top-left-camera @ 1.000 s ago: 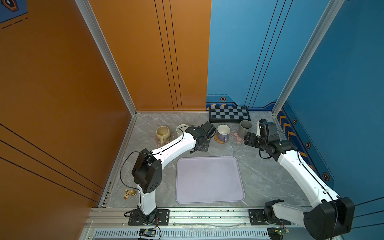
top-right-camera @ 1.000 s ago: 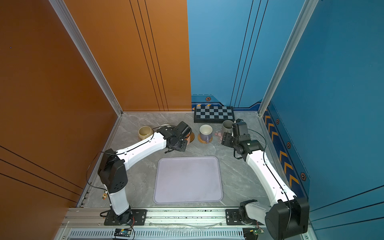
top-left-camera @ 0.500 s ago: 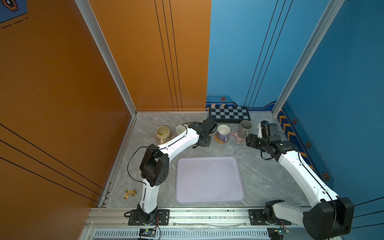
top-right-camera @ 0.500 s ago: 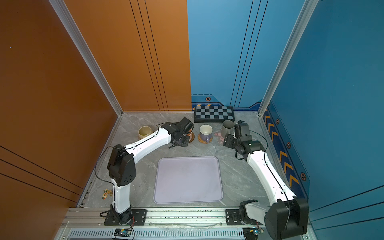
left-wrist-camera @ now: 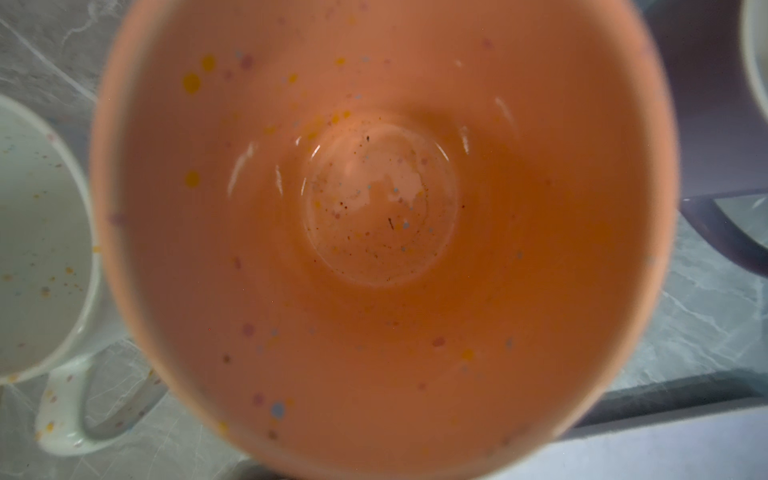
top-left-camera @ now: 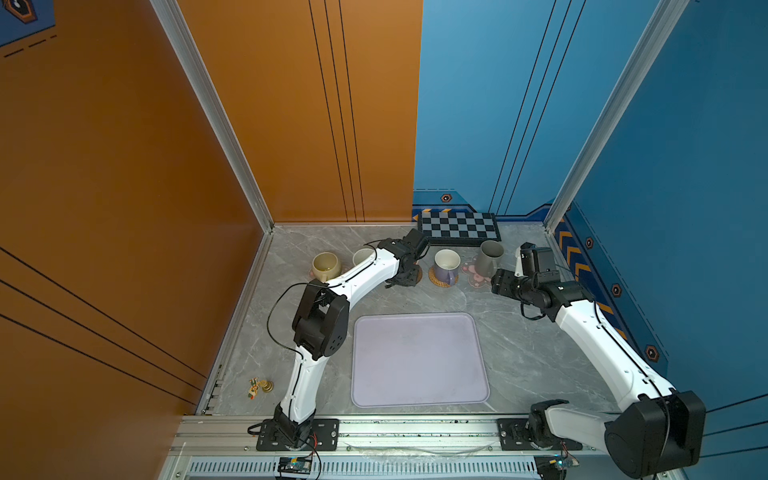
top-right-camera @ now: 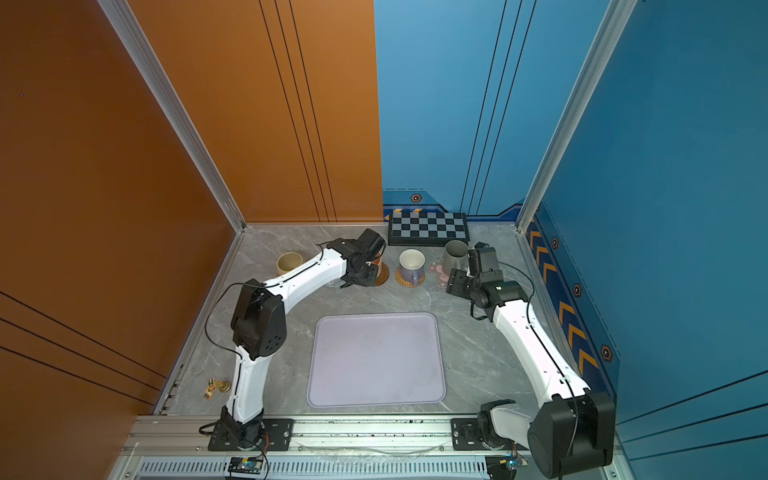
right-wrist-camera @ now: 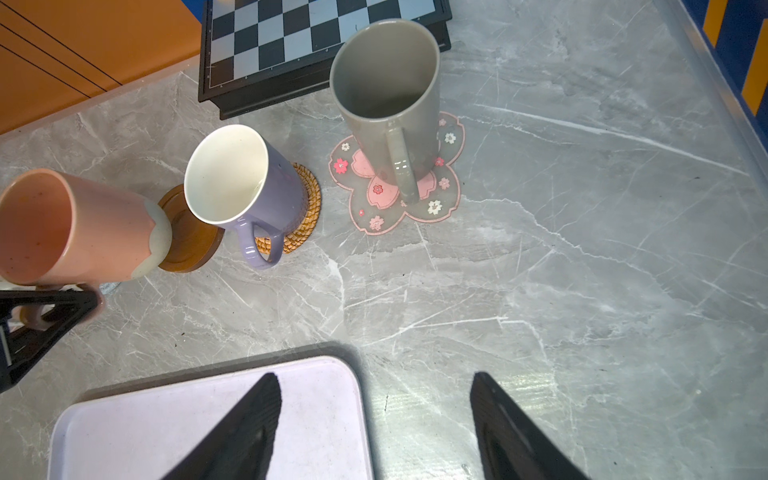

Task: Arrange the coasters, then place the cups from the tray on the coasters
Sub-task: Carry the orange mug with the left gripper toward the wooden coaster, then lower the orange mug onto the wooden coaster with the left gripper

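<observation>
The orange-peach cup (right-wrist-camera: 112, 228) hangs upright above the wooden coaster (right-wrist-camera: 194, 237), clear of the lavender cup, so the robot's left gripper should go on lowering it until the cup's base rests flat.
My left gripper (top-left-camera: 404, 281) is shut on the handle of the orange-peach cup (right-wrist-camera: 75, 228), whose base is over the near edge of the dark brown wooden coaster (right-wrist-camera: 191, 237). That cup's inside fills the left wrist view (left-wrist-camera: 382, 216). The lavender cup (top-left-camera: 445, 264) stands on the rattan coaster (right-wrist-camera: 301, 208). A taller grey cup (top-left-camera: 489, 255) is on a pink flower coaster (right-wrist-camera: 419, 203). At the left are the beige-yellow cup (top-left-camera: 326, 266) and the speckled white cup (left-wrist-camera: 37, 249). My right gripper (right-wrist-camera: 374, 378) hangs open over a far corner of the empty tray (top-left-camera: 417, 361).
A black-and-grey checkerboard (top-left-camera: 457, 228) lies against the back wall behind the cups. Small brass trinkets (top-left-camera: 259, 386) sit at the front left near the orange wall. Walls close in the table on the left, back and right.
The left arm's elbow has swung right and its wrist has shifted slightly toward the back, still holding the orange-peach cup. The right arm has barely moved.
</observation>
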Controlling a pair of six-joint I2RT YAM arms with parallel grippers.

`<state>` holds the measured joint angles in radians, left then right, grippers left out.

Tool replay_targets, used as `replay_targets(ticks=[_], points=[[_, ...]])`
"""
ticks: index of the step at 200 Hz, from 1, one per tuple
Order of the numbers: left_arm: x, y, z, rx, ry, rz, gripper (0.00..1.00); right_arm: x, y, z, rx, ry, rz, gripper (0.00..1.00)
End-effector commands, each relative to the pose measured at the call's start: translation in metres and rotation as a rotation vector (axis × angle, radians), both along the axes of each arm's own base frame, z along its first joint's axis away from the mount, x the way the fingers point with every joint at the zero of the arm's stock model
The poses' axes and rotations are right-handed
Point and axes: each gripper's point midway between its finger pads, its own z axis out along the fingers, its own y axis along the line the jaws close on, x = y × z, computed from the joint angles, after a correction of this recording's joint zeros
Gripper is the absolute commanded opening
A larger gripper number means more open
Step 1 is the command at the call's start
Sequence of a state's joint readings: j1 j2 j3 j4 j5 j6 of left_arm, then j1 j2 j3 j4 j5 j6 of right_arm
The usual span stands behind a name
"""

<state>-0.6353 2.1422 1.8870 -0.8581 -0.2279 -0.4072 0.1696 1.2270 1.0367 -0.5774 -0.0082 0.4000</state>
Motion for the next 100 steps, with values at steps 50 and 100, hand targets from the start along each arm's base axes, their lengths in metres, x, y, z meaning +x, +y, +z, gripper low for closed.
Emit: replay_targets(ticks=[50,100], points=[[0.023,-0.016,0.014,-0.063,-0.062,0.016,0.00,-0.003,-0.003,-0.015,-0.024,0.056,0.013,0.75],[0.026,-0.018,0.004,-0.065,-0.048,0.029,0.00,-0.003,-0.003,-0.016,-0.028,0.057,0.020,0.74]])
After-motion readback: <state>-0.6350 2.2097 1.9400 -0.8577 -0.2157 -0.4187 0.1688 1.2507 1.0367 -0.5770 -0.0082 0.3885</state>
